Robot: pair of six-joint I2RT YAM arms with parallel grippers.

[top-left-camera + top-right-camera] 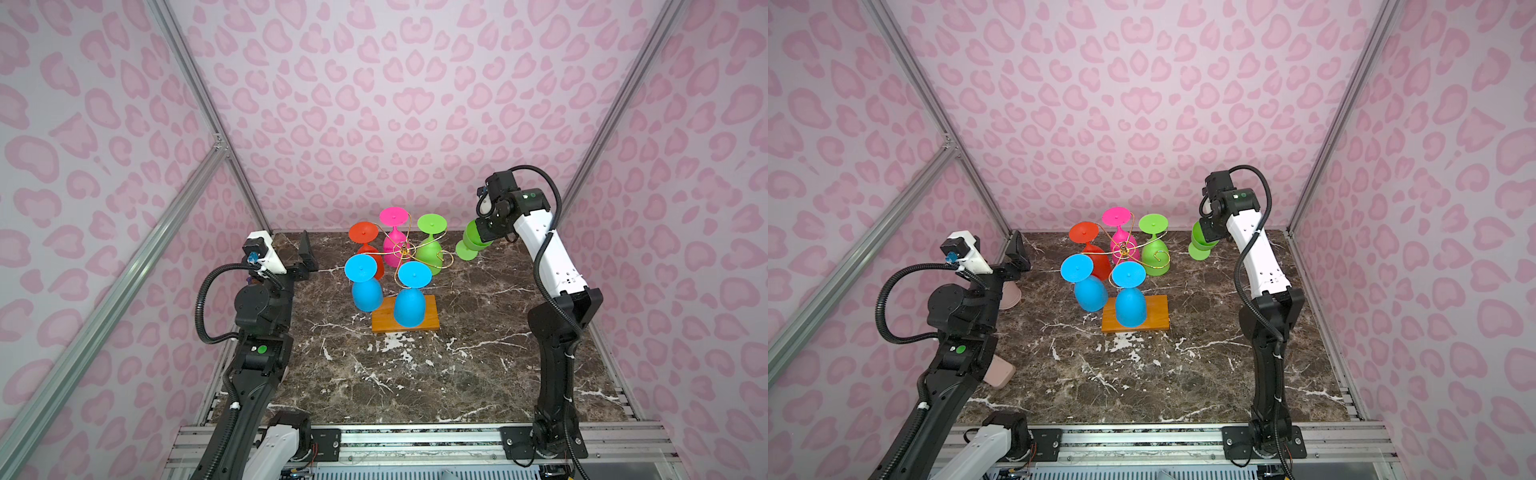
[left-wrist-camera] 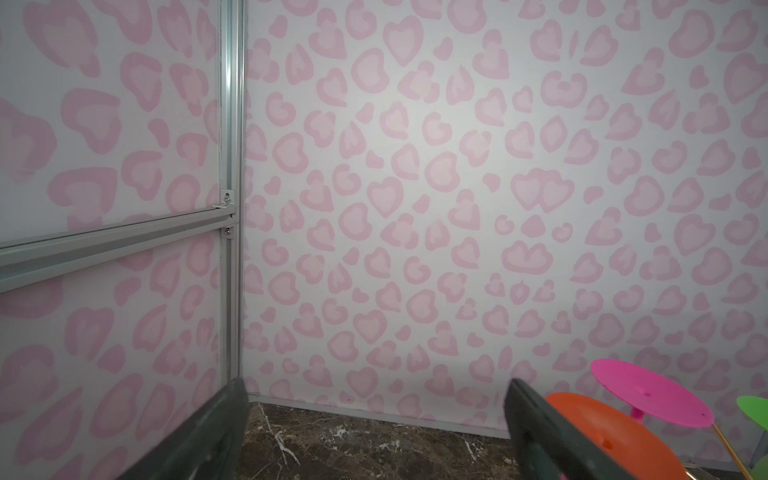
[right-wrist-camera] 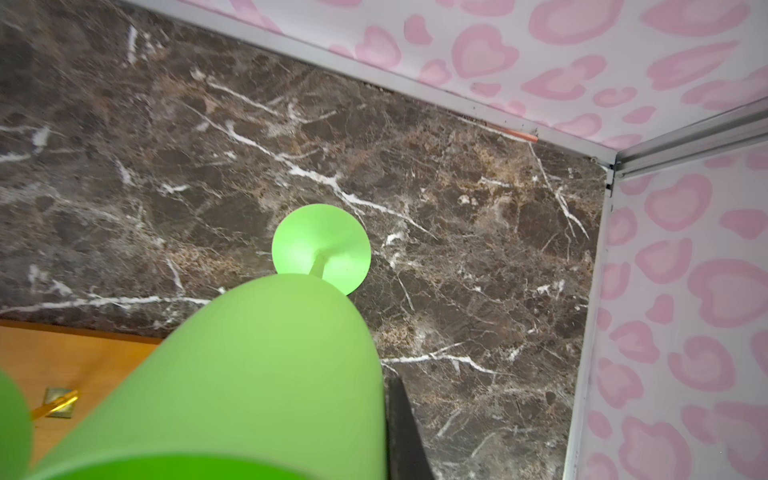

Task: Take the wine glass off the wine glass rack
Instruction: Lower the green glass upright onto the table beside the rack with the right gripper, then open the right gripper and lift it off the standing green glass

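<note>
My right gripper keeps bringing the glass down and making it level until its foot stands flat, because the held green wine glass's foot [image 1: 465,253] points down at clear marble [image 1: 461,280].
The wine glass rack [image 1: 403,249] [image 1: 1124,249] is a gold wire stand on an orange-brown wooden base [image 1: 430,322]. Several coloured glasses hang upside down from it in both top views: orange, pink, green and two blue. A green wine glass [image 1: 471,243] [image 1: 1200,245] [image 3: 249,374] is off the rack, just to its right. It is tilted, with its foot [image 3: 320,245] towards the marble. My right gripper [image 1: 484,232] [image 1: 1209,232] [image 3: 386,432] is shut on its rim. My left gripper [image 1: 307,259] [image 1: 1019,253] [image 2: 374,399] stands open and empty at the back left.
The dark marble table [image 1: 415,374] is boxed in by pink heart-patterned walls with aluminium posts [image 1: 199,91]. Two pale pink objects [image 1: 1009,295] [image 1: 998,372] lie partly hidden under the left arm. The back right corner [image 3: 602,166] is close to the held glass.
</note>
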